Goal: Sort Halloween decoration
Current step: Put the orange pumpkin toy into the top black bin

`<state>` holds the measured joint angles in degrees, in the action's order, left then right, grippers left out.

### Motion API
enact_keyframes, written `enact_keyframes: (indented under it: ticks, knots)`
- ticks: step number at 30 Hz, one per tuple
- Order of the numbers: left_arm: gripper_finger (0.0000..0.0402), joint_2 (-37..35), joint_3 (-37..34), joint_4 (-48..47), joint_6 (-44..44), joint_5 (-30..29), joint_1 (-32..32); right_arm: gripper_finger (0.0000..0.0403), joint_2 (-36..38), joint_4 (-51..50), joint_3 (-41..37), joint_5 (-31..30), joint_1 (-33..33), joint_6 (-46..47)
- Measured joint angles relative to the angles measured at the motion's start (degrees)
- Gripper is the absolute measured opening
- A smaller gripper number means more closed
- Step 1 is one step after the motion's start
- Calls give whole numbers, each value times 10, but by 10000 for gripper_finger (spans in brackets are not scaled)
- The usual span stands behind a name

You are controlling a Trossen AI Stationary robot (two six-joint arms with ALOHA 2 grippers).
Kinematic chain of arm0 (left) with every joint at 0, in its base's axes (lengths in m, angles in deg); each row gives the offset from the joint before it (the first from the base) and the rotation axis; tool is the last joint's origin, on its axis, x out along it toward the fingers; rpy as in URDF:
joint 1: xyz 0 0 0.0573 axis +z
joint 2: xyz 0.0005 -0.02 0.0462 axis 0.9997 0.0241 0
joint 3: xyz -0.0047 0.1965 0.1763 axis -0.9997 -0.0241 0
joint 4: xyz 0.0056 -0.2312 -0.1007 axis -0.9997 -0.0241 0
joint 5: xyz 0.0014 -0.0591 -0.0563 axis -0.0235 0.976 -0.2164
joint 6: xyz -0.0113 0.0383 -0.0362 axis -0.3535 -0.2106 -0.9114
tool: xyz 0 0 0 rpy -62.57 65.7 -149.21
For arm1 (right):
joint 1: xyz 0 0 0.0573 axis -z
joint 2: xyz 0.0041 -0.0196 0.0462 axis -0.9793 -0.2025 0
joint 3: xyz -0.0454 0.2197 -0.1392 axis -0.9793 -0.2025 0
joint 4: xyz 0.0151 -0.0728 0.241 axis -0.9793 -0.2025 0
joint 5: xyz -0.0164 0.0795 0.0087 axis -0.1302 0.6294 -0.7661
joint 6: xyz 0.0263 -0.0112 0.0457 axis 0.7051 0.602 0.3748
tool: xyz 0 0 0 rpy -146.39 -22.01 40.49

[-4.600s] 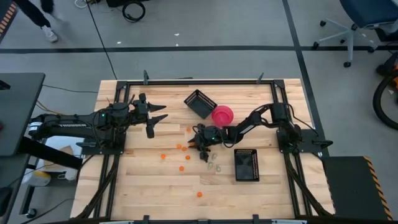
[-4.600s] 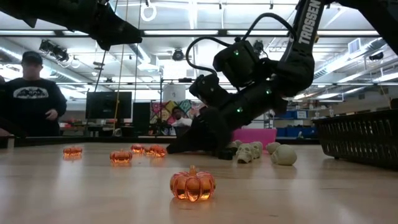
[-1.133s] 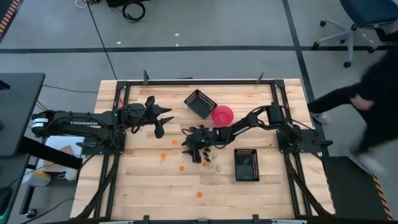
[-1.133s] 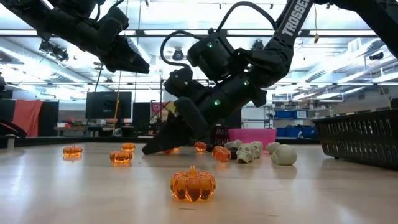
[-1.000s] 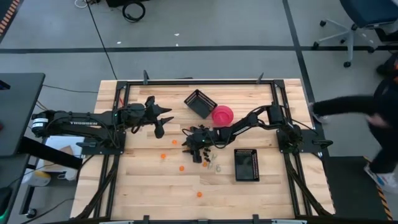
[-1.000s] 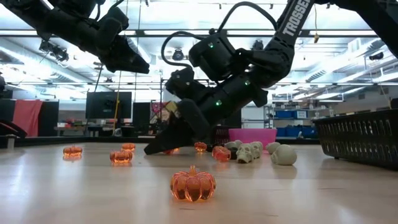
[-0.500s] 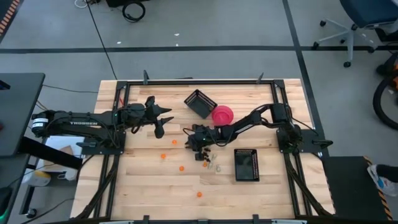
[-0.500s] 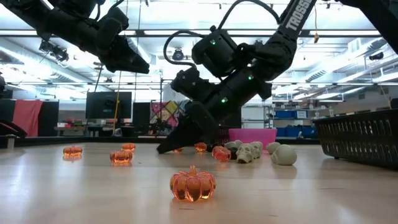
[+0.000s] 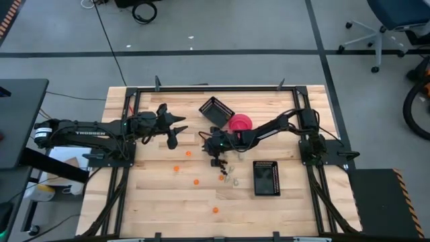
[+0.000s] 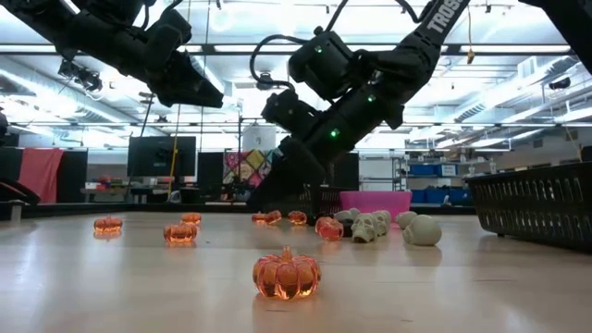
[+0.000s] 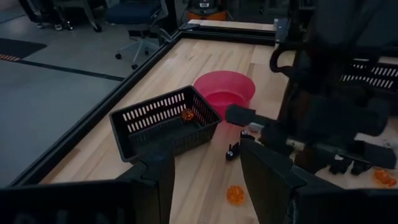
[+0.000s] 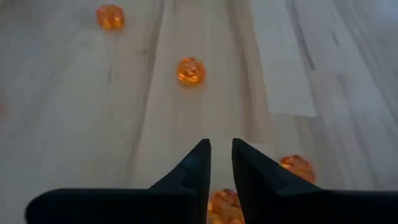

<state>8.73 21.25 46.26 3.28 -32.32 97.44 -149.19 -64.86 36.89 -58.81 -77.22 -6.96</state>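
The right gripper's nearly closed tips [image 12: 221, 148] extend beyond the orange pumpkin, so the robot should open them, pull back over the pumpkin [image 12: 224, 206] and close around it.
Orange pumpkin trinkets lie scattered on the wooden table [image 9: 154, 195]: one [image 9: 187, 153] to the left of my right gripper, others [image 9: 177, 169] [image 9: 196, 181] nearer the front. Pale skull trinkets [image 10: 370, 225] and small black ones [image 9: 213, 161] lie under the right arm. My right gripper [image 12: 221, 148] [image 9: 203, 139] hangs slanting down just above the table. Its fingers are almost together and nothing shows between the tips. A pumpkin [image 10: 266, 217] sits on the table below it. My left gripper [image 11: 208, 180] [image 9: 173, 131] waits open in the air at the left.
A tilted black mesh basket [image 9: 216, 111] with one pumpkin inside [image 11: 187, 114] stands at the far middle, and a pink bowl [image 9: 240, 123] stands beside it. A second black basket [image 9: 267, 177] stands at the near right. One pumpkin [image 9: 216, 210] lies alone near the front edge.
My right gripper has risen from the tabletop and drawn back toward the far edge and the pink bowl, tipping more steeply. The pumpkin beside its tips stays on the table and now shows clear of the fingers.
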Motion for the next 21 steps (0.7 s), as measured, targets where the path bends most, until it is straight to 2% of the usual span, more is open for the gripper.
enact_keyframes:
  ticks: [6, 10, 15, 21]
  knots:
    - [155, 0, 0, -2, 0, 0, 0, 103, 36, -40, 2, -8, 6, 3]
    - [155, 0, 0, -2, 0, 0, 0, 156, 29, -44, 2, 15, 11, 30]
    - [155, 0, 0, -2, -12, 0, 0, 219, -4, -40, 1, 4, 11, 51]
    - [155, 0, 0, -4, -14, 0, 0, 240, -16, -27, -6, -13, 13, 60]
